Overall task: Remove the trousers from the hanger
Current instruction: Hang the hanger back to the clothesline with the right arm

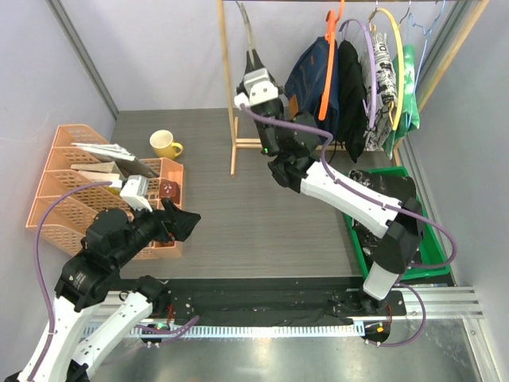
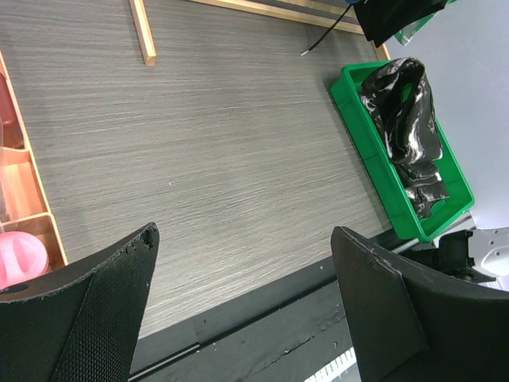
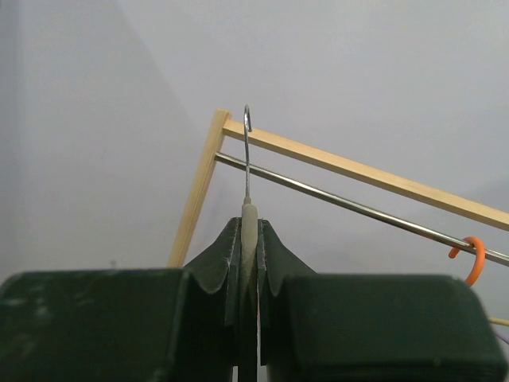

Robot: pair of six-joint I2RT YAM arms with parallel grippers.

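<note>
The pale hanger's wire hook (image 3: 247, 119) is high above the metal rail, so the robot's right gripper should pull back and bring it down onto the rail (image 3: 264, 171) before opening.
My right gripper (image 1: 256, 73) is raised at the left end of the wooden rack (image 1: 233, 119) and is shut on the neck of a pale bare hanger (image 3: 250, 219). The hanger's wire hook (image 3: 247, 147) crosses the metal rail (image 3: 350, 204). The black-and-white marbled trousers (image 2: 404, 119) lie in the green bin (image 2: 362, 139). Navy denim (image 1: 310, 73), plain black (image 1: 350, 91), newspaper-print (image 1: 382, 76) and green-and-white (image 1: 408, 87) trousers hang on coloured hangers at the right of the rail. My left gripper (image 1: 187, 225) is open and empty, well above the table's near left (image 2: 242, 306).
Orange file organisers (image 1: 56, 191) holding papers and small items stand at the left. A yellow mug (image 1: 165, 144) sits behind them. The green bin (image 1: 433, 255) lies along the right edge, under my right arm. The rack's wooden foot (image 2: 143, 32) rests on the table.
</note>
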